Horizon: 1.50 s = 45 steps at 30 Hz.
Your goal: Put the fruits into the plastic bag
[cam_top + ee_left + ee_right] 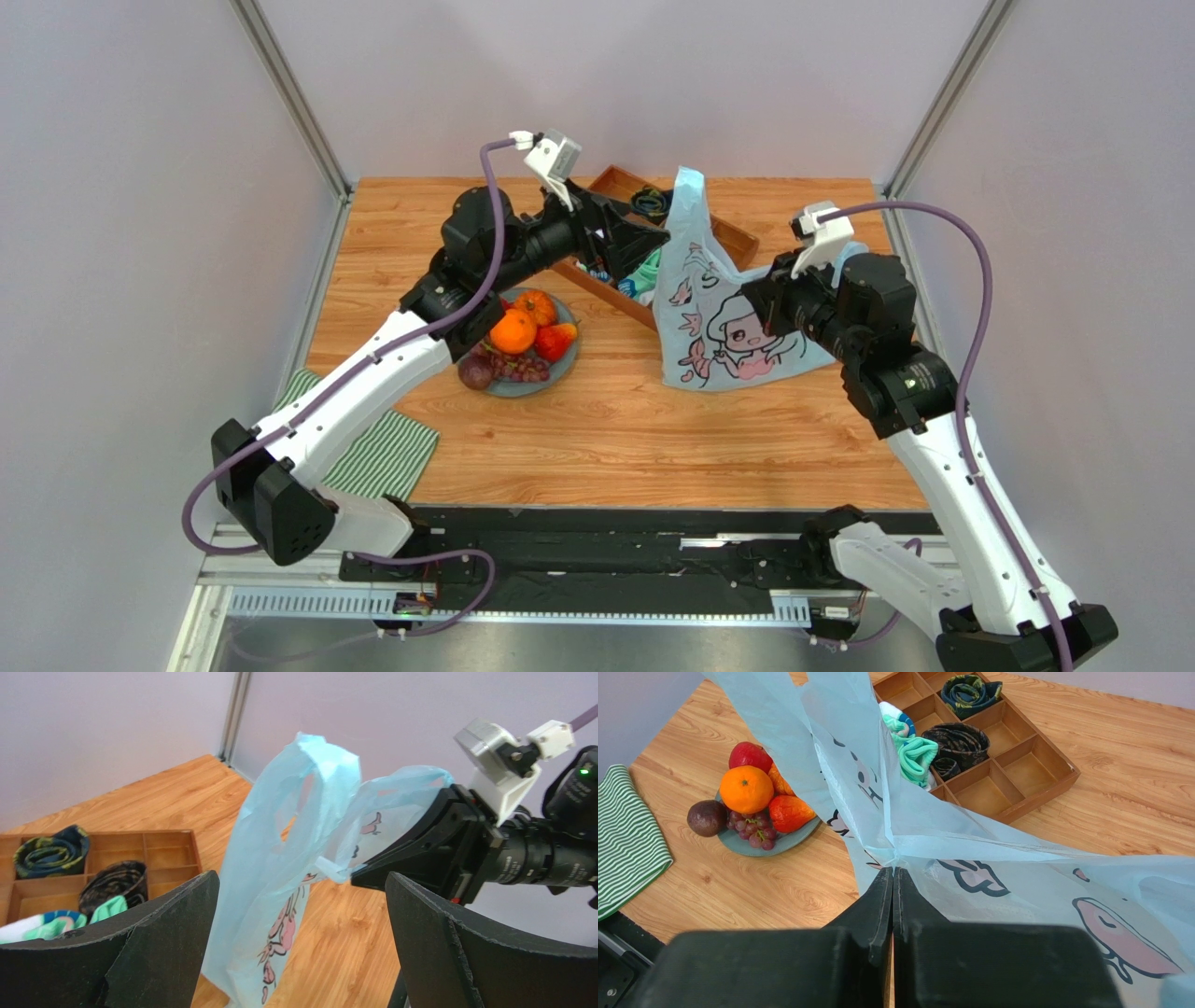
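My left gripper should hold the bag's raised handle [687,193] while my right gripper regrips farther along, since that gripper bunches the bag's edge midway [895,852] between its handles.
The plastic bag [718,325], light blue with a cartoon girl, is held up over the table. My right gripper [767,300] is shut on the bag's rim between its two handles, pinched at the fingertips [893,876]. My left gripper [634,255] is open beside the bag's raised handle [309,791]; the bag hangs ahead between its fingers [151,941], not touched. The fruits lie on a grey plate [749,847]: red apple [750,754], orange [745,789], ribbed orange fruit [781,780], red-orange fruit [788,812], dark purple fruit [706,817], grape bunch [756,829].
A wooden compartment tray [730,241] with rolled cloth items [917,752] stands behind the bag. A green-striped cloth [372,448] lies at the table's near left edge. The plate [554,373] sits under my left arm, left of the bag.
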Tool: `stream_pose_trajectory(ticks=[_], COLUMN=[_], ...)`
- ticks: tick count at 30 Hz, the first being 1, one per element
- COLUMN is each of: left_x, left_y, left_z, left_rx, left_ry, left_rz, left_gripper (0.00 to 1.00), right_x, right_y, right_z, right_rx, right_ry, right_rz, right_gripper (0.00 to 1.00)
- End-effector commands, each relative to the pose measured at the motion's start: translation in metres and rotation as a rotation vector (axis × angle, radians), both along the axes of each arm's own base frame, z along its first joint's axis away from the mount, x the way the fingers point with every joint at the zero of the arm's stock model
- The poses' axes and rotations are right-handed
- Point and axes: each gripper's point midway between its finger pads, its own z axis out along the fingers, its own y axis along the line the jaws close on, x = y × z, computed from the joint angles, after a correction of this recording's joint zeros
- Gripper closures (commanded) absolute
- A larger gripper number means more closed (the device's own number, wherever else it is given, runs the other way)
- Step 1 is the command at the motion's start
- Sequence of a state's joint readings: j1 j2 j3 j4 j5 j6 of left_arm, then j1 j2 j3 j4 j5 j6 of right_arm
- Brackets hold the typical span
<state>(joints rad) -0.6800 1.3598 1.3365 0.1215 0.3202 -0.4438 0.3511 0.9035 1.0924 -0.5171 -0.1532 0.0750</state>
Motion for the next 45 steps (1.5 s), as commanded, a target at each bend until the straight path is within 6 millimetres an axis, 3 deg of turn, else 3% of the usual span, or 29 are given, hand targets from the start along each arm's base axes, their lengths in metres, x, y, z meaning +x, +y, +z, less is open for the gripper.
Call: stream_pose_trajectory(ticks=[1,6,7,9,10,11,14,17,18,20,21,23,24,26,27,31,34,38,45], left_x=[-0.011,-0.003,-0.002,0.002,0.003,0.008,0.011,0.011,0.011,0.008,0.003,-0.006,-0.011,-0.023,-0.033,-0.062,-0.076,-0.085,-0.099], left_y=[-0.012,-0.032,-0.035,-0.050,-0.053,-0.060,-0.072,-0.076,-0.076,-0.075,-0.075,-0.069,-0.068,-0.063,-0.063,-0.057,-0.049,-0.038,-0.028], left_z=[0.041,0.042,0.052,0.043,0.052,0.040,0.035,0.031,0.030,0.030,0.030,0.029,0.027,0.021,0.018,0.012,0.017,0.025,0.034], left_rx=[-0.057,-0.043,-0.051,-0.020,-0.027,0.000,0.014,0.018,0.022,0.027,0.042,0.057,0.075,0.089,0.096,0.089,0.084,0.095,0.085], left_ry=[-0.106,-0.116,-0.133,-0.122,-0.138,-0.116,-0.107,-0.105,-0.108,-0.124,-0.157,-0.210,-0.247,-0.285,-0.315,-0.374,-0.409,-0.445,-0.475], left_rz=[-0.055,-0.074,-0.074,-0.092,-0.095,-0.101,-0.119,-0.131,-0.131,-0.141,-0.166,-0.189,-0.210,-0.244,-0.294,-0.411,-0.439,-0.443,-0.484], left_gripper=[0.04,0.08,0.08,0.10,0.10,0.11,0.17,0.51,0.72,1.00,1.00,1.00,1.00,1.00,1.00,1.00,1.00,1.00,1.00], right_x=[-0.003,-0.004,-0.004,-0.003,-0.004,-0.005,-0.006,-0.008,-0.009,-0.010,-0.011,-0.014,-0.018,-0.023,-0.030,-0.037,-0.031,-0.018,-0.020], right_y=[0.006,0.009,0.009,0.009,0.008,0.008,0.006,0.003,0.003,0.003,0.003,0.004,0.008,0.013,0.019,0.026,0.028,0.027,0.040], right_z=[-0.002,-0.006,-0.007,-0.010,-0.011,-0.011,-0.012,-0.012,-0.013,-0.003,-0.001,0.012,0.029,0.048,0.069,0.104,0.102,0.066,0.045], right_rx=[0.013,0.004,0.001,-0.006,-0.011,-0.012,-0.016,-0.022,-0.026,-0.017,-0.014,-0.001,0.022,0.049,0.076,0.103,0.046,-0.078,-0.083], right_ry=[0.001,0.008,0.013,0.021,0.026,0.025,0.028,0.032,0.041,0.029,0.039,0.028,0.007,-0.018,-0.058,-0.124,-0.099,-0.015,0.010], right_rz=[0.028,0.041,0.041,0.039,0.039,0.040,0.035,0.027,0.023,0.024,0.024,0.035,0.061,0.094,0.137,0.196,0.217,0.242,0.326], right_gripper=[1.00,1.00,1.00,1.00,1.00,1.00,1.00,1.00,1.00,1.00,0.98,0.68,0.49,0.37,0.31,0.27,0.29,0.33,0.39])
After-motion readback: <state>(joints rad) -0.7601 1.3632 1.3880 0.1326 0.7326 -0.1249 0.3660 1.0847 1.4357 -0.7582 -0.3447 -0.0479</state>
